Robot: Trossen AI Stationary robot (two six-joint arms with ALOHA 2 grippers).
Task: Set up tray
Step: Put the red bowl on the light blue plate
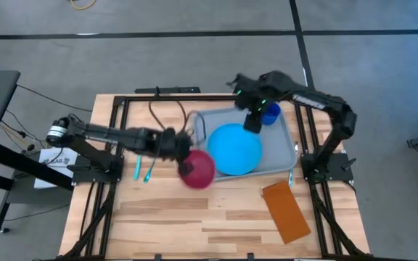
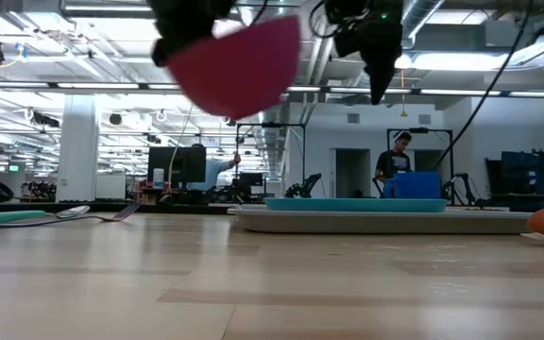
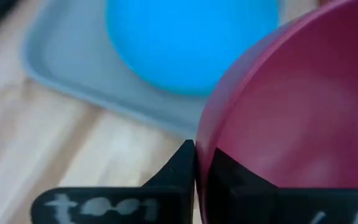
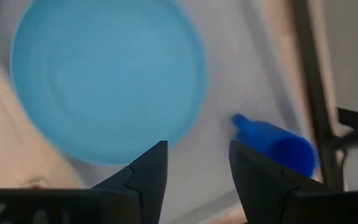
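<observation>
The light-blue plate (image 1: 236,149) is empty and I hold the magenta bowl open side up (image 2: 239,71), so my left gripper should continue to the plate and release the bowl there.
The grey-blue tray (image 1: 285,161) lies right of the table's middle, with a round light-blue plate (image 1: 234,148) resting flat on it and a dark blue cup (image 1: 270,113) at its far edge. My left gripper (image 1: 183,155) is shut on a magenta bowl (image 1: 197,170), which hangs in the air just left of the tray. In the low view the bowl (image 2: 239,64) is high above the table. My right gripper (image 4: 197,163) is open and hovers over the tray between the plate (image 4: 107,81) and the cup (image 4: 279,147), touching neither. My left gripper holds the magenta bowl by its rim (image 3: 205,134). It pinches the wall, with one finger (image 3: 178,169) outside and the other finger (image 3: 247,180) inside the hollow. The arm comes level from the table's left. The bowl is lifted clear and tilted.
A brown-orange napkin (image 1: 287,211) lies on the wood near the tray's near right corner. Teal cutlery (image 1: 143,170) lies under the left arm, left of the bowl. Black frame rails run along the table's left, right and far sides. A person (image 2: 397,156) stands far behind.
</observation>
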